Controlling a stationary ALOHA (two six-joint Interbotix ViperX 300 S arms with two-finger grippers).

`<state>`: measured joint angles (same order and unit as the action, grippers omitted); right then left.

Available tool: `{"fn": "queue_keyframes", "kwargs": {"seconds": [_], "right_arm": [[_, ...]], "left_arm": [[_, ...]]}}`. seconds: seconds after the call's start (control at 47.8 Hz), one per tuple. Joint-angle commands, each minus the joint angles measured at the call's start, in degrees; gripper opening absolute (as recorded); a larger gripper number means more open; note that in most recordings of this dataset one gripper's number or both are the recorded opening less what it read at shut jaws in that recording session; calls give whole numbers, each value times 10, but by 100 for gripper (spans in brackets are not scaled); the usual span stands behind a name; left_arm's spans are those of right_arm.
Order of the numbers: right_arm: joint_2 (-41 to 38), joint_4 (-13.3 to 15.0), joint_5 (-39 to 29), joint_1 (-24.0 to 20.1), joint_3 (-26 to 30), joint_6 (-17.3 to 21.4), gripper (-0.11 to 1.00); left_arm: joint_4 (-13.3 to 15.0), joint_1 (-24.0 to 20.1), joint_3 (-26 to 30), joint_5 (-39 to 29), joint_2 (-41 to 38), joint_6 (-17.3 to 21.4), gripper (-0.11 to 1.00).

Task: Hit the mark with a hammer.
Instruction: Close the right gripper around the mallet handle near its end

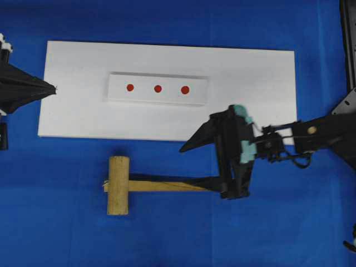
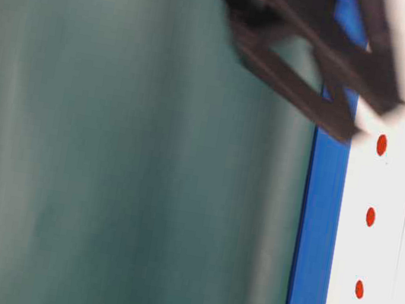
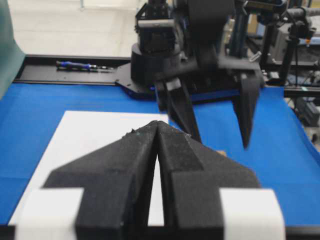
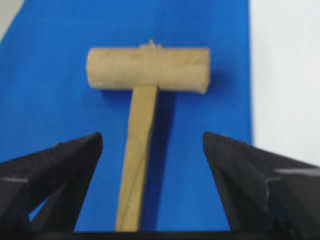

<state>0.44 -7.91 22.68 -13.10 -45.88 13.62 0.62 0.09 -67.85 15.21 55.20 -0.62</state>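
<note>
My right gripper's open fingers have the hammer's handle (image 4: 138, 145) running in line through them. I go on down until both fingers are on either side of the handle (image 1: 181, 186) before I close there.
The hammer (image 1: 118, 185), a light wooden mallet, lies flat on the blue cloth in front of the white board (image 1: 250, 72), with its head to the left and its handle (image 1: 167, 186) pointing right. My right gripper (image 1: 188, 166) stands open over the handle's right end. In the right wrist view the handle (image 4: 142, 150) runs between the spread fingers (image 4: 75, 155) with blue cloth showing on both sides. Three red marks (image 1: 158, 88) sit in a row on a raised white strip (image 1: 157, 100). My left gripper (image 1: 54, 88) is shut and empty at the board's left edge.
The blue cloth (image 1: 55, 222) covers the table around the board. In the table-level view a blurred dark arm part (image 2: 314, 77) hangs above the red marks (image 2: 370, 217). A black frame (image 1: 349, 44) stands at the right edge.
</note>
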Motion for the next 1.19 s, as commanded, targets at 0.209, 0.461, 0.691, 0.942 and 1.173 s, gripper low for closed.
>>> {"fn": "queue_keyframes", "kwargs": {"seconds": [0.209,0.461,0.691,0.942,1.173], "right_arm": [[-110,-66,57,-35,54,-1,90],[-170,-88,57,-50,81,-2,90],[-198,-100,58,-54,91,-2,90],[-214,-100,53,-54,106,-10,68],[-215,-99,41,-54,108,-11,9]], "left_arm": [[2,-1,7,3,-4,0,0],[1,-1,4,3,-4,0,0],[2,-2,3,3,-4,0,0],[2,-2,2,3,-4,-1,0],[2,-1,2,3,-4,-1,0]]}}
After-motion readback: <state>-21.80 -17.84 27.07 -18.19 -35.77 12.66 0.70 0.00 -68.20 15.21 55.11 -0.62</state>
